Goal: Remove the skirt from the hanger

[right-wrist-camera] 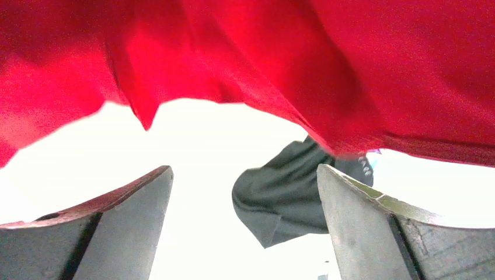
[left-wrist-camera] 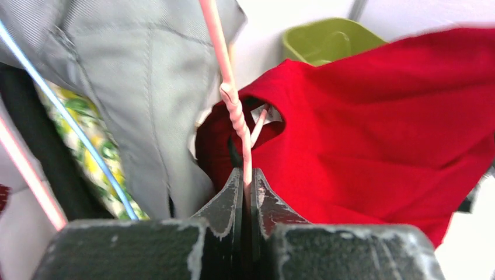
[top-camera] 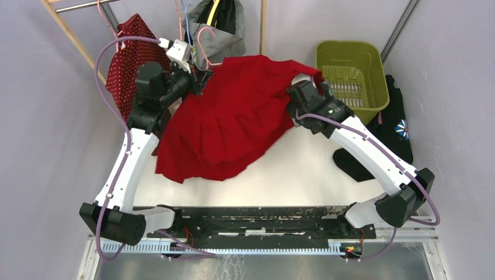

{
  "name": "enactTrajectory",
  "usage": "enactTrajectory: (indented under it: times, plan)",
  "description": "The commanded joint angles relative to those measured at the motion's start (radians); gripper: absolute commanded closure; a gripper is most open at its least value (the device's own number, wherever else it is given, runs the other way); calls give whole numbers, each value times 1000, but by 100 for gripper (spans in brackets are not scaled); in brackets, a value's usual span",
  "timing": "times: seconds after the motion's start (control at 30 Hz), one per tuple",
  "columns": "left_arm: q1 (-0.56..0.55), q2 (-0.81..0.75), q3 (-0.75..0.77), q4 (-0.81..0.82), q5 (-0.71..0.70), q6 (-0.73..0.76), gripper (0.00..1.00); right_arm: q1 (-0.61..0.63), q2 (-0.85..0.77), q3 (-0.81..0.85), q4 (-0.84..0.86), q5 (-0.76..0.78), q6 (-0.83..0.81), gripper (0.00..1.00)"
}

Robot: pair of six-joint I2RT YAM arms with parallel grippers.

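My left gripper should bring the hanger over so that my right gripper takes the waist (top-camera: pixel 234 62), because my right gripper is under the skirt's edge (top-camera: pixel 313 72), far from the waist.
A red pleated skirt (top-camera: pixel 233 116) hangs spread above the white table, still on a pink wire hanger (top-camera: pixel 204 46). My left gripper (top-camera: pixel 201 79) is shut on the hanger's neck; in the left wrist view the pink wire (left-wrist-camera: pixel 236 111) runs up from between the closed fingers (left-wrist-camera: pixel 225 201), with the skirt's waist (left-wrist-camera: pixel 373 128) to the right. My right gripper (top-camera: pixel 300 87) sits under the skirt's right edge. In the right wrist view its fingers (right-wrist-camera: pixel 134 204) stand wide apart and empty, with the red cloth (right-wrist-camera: pixel 262 64) draped above them.
A green laundry basket (top-camera: pixel 353 73) stands at the back right. Dark clothes (top-camera: pixel 397 125) lie on the table at the right. A red dotted garment (top-camera: pixel 131 58) and a grey garment (top-camera: pixel 225 29) hang on the rack behind, close to the left gripper.
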Motion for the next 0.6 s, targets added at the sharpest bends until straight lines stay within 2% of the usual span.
enactTrajectory:
  times: [0.0,0.13,0.27,0.43,0.57]
  plan:
    - [2,68,150,99,-161,137,97,1,-57,-102,-28,-49,88,0]
    - [0,111,199,116,-182,166,97,2,-110,-141,-34,-75,80,0]
    - [0,127,201,126,-171,172,97,1,-147,-112,-55,-122,73,0]
    - [-7,126,174,126,-173,180,97,3,-170,2,-9,-195,46,2]
    - [-17,114,161,100,-118,188,97,3,-107,136,5,-258,21,2]
